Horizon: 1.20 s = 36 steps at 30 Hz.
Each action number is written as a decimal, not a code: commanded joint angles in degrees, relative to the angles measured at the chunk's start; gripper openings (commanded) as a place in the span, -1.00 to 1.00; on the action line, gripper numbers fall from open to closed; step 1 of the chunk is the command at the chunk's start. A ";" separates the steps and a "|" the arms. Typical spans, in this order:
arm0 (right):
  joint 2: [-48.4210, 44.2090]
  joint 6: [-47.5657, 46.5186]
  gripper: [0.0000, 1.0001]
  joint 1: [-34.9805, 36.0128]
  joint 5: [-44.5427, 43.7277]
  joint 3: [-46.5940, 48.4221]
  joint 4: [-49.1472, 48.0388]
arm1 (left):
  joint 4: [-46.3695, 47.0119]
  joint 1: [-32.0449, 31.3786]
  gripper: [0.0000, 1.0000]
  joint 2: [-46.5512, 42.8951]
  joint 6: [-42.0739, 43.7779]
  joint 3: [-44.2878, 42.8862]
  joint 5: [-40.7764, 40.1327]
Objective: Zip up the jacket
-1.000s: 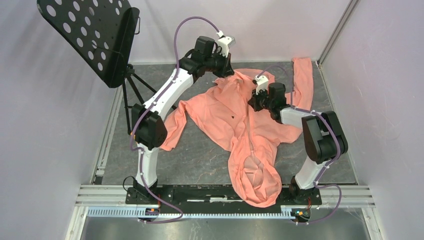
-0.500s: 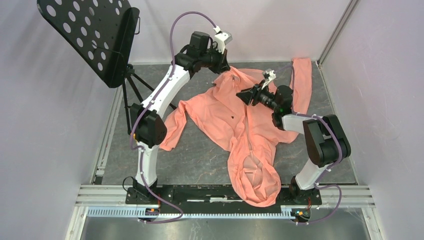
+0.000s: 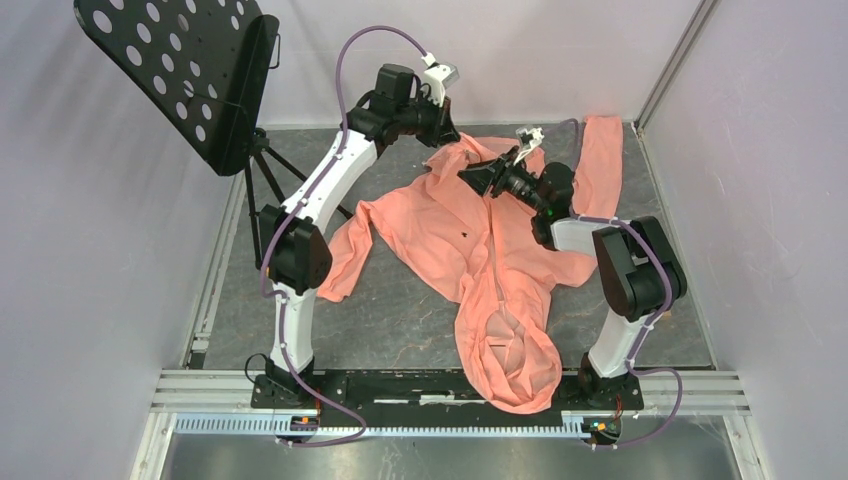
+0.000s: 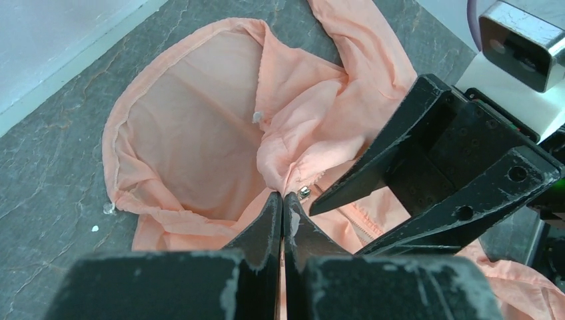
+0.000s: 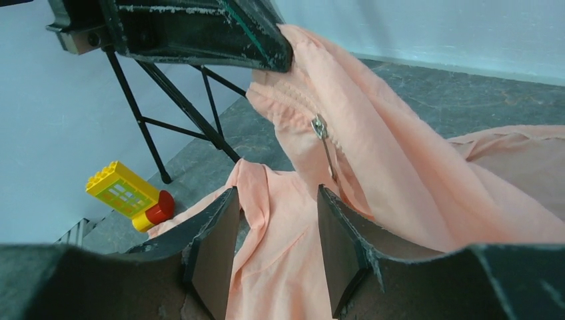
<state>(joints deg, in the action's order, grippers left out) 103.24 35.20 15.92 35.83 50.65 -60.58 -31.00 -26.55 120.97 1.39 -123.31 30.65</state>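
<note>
I should go on moving in until my right gripper's open fingers are on both sides of the pull's lower end (image 5: 334, 177), because the zipper pull (image 5: 322, 131) hangs free from the lifted hem toward them.
The salmon-pink jacket (image 3: 440, 225) lies spread on the grey floor, its hood (image 3: 510, 360) nearest the arm bases. My left gripper (image 3: 445, 136) is at the jacket's far end, shut on a pinch of the hem fabric (image 4: 283, 170) and holding it lifted. The silver zipper pull (image 4: 304, 193) hangs just right of the left fingertips. My right gripper (image 3: 468, 178) points at that lifted hem and is open. In the right wrist view its fingers (image 5: 223, 227) hold nothing, and the zipper pull (image 5: 320, 126) hangs a little beyond them on the pale zipper strip.
A black perforated music stand (image 3: 180, 70) on a tripod (image 5: 166, 113) stands at the back left. A yellow and red toy block (image 5: 126, 193) lies near the tripod's feet. Walls close in on both sides, and a metal rail (image 3: 200, 385) runs along the near edge.
My right gripper has opened, lifted off the jacket's middle and swung left and up toward the raised hem. The left gripper has stayed shut on the hem and risen slightly.
</note>
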 commanded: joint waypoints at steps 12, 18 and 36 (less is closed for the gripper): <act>-2.60 -11.69 0.18 1.29 -9.42 0.30 11.71 | 3.41 0.09 -0.95 -2.75 -2.25 0.27 2.34; 1.10 -11.52 0.13 1.39 -9.05 5.10 12.82 | 3.43 0.13 -0.96 -2.89 -2.14 0.42 2.74; -0.59 -16.13 -0.99 2.26 -19.30 5.59 23.20 | 3.17 0.17 -0.96 -0.76 -1.54 -1.05 -4.14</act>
<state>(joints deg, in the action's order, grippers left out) 105.69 22.02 17.91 20.49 56.99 -41.71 -29.98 -26.52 120.97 0.75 -122.48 31.27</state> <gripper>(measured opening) 0.018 0.034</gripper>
